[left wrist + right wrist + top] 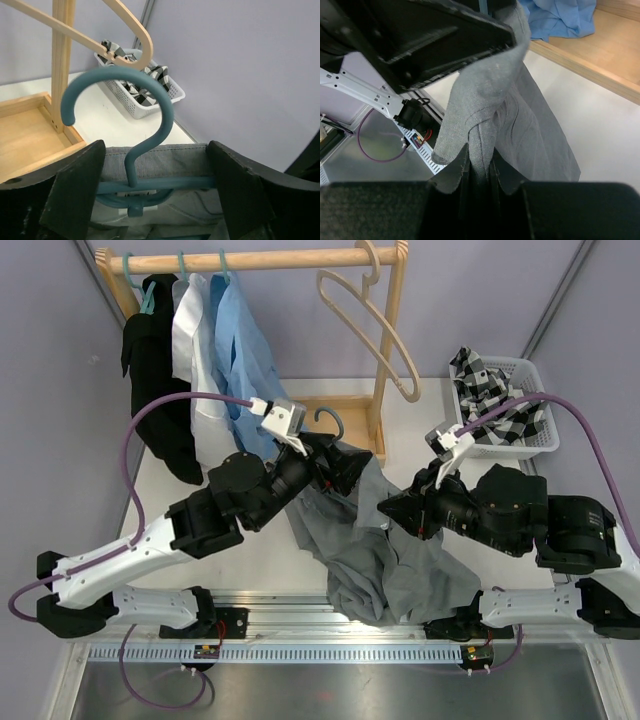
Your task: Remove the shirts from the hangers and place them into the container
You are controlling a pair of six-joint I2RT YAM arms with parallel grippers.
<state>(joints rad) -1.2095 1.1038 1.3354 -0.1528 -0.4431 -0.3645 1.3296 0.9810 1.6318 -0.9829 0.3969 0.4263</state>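
Note:
A narrow fold (483, 142) near the grey shirt's collar is pinched by my right gripper. Next, I open and regrip farther out before pulling the shirt off the hanger.
A grey shirt (390, 550) on a teal hanger (330, 420) lies off the rack, draped down to the table's front edge. My left gripper (325, 455) stands open and wide around the hanger's neck (131, 170) and the grey collar (170, 160), one finger at each end of the collar. My right gripper (395, 508) is shut on a bunched fold of the grey shirt (520, 120) lower down. The white mesh basket (535, 435) at the back right holds the black-and-white checked shirt (490, 390). Black (160, 390), white (195, 350) and light blue (245, 350) shirts hang on teal hangers.
The wooden rack's rail (270, 258) spans the back, with a bare pale wood hanger (385, 340) hooked near its right post. The rack's base tray (25, 135) lies just behind the left gripper. Grey walls close both sides.

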